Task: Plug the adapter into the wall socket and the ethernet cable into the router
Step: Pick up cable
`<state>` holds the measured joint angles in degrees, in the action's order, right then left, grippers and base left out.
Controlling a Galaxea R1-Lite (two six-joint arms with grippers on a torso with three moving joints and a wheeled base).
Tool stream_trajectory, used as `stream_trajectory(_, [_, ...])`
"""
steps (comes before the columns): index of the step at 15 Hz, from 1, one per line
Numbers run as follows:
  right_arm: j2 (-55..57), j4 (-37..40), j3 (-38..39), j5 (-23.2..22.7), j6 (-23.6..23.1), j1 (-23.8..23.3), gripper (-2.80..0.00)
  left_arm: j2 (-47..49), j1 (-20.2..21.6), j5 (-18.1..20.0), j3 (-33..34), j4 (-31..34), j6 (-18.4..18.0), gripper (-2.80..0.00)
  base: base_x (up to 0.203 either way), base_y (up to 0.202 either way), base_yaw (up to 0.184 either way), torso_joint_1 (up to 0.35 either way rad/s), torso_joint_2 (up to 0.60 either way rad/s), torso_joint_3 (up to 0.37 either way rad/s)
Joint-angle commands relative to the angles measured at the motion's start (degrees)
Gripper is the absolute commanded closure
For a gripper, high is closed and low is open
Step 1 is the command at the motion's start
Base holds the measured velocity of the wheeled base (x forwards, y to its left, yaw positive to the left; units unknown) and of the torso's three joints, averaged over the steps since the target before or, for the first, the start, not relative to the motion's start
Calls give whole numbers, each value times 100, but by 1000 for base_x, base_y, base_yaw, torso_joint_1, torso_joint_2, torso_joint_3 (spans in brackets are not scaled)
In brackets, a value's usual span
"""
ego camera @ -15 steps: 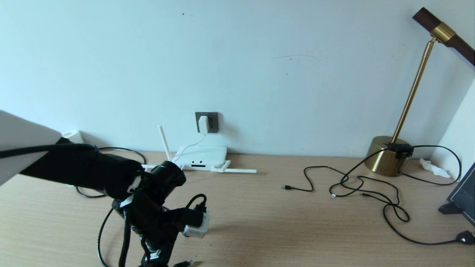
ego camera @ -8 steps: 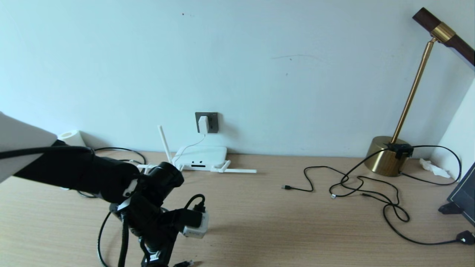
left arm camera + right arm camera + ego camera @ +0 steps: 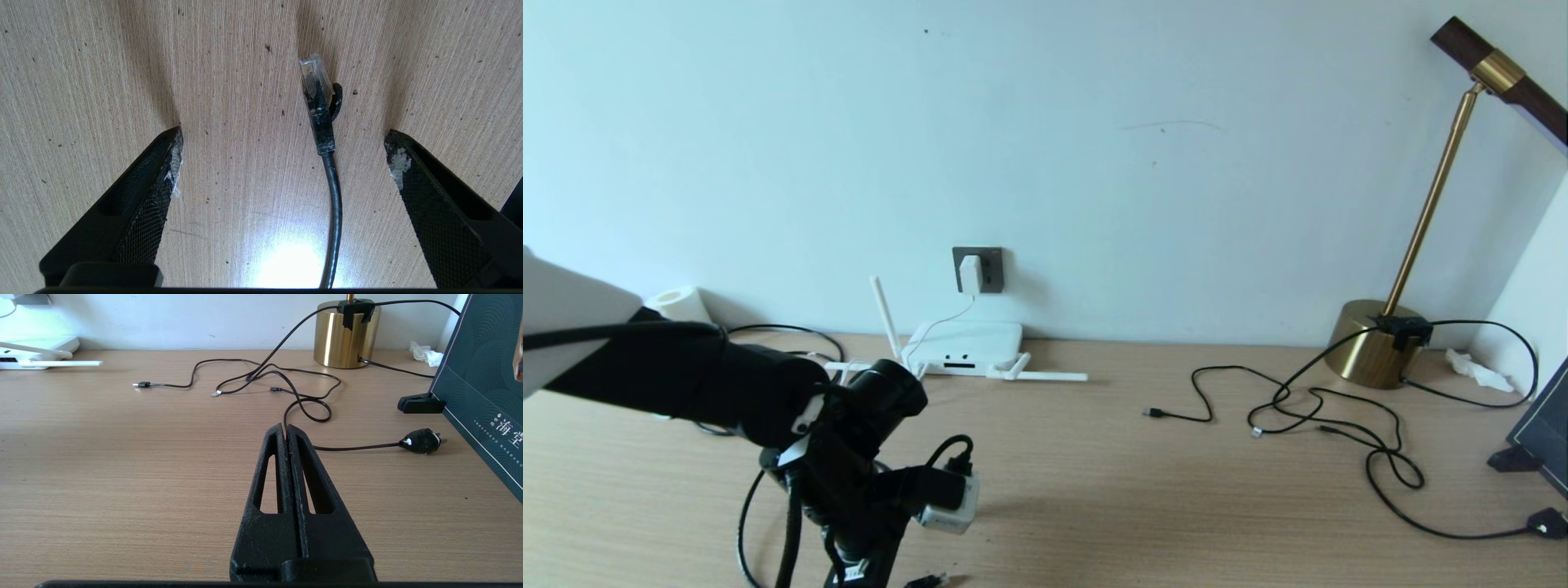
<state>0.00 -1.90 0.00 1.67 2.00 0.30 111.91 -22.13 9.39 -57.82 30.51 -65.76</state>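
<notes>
The ethernet cable goes almost straight into its black sleeve (image 3: 322,131), so the clear-tipped plug (image 3: 316,76) will still point out past my fingers when I lift it.
The white adapter (image 3: 969,273) sits in the dark-grey wall socket (image 3: 991,269), and its thin cord drops to the white router (image 3: 968,343) on the desk below. The ethernet cable (image 3: 331,192) lies flat on the desk, and its clear-tipped plug (image 3: 316,92) reaches past my fingertips. My left gripper (image 3: 284,136) hangs open just above the desk, straddling the cable without touching it; the cable is nearer one finger. In the head view the plug (image 3: 929,581) shows at the bottom edge beside my left arm. My right gripper (image 3: 285,426) is shut on nothing, low over the desk.
A brass lamp base (image 3: 1376,343) stands at the back right, with thin black cables (image 3: 1307,408) sprawled in front of it and a black mains plug (image 3: 1547,520). A dark box (image 3: 482,392) leans at the far right. A white roll (image 3: 682,302) sits at the back left.
My left arm has sunk a little toward the desk and drifted slightly left. Nothing else has moved.
</notes>
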Motion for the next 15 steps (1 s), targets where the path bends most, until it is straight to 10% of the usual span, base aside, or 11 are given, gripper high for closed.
stream_trajectory(1, [0,-3,53,0,2,5,0,24,7,11,-10,15,-26,-280,0,0,0,0,0,0])
stream_trajectory(4, [0,-3,53,0,2,5,0,33,15,11,-10,16,-25,-255,0,0,0,0,0,0])
stream_trajectory(5, [0,-3,53,-5,2,-4,0,52,15,13,-10,23,-25,0,0,0,0,0,0,0])
stream_trajectory(15, [0,-3,53,-9,2,5,0,156,7,28,16,-2,-25,0,0,0,0,0,0,0])
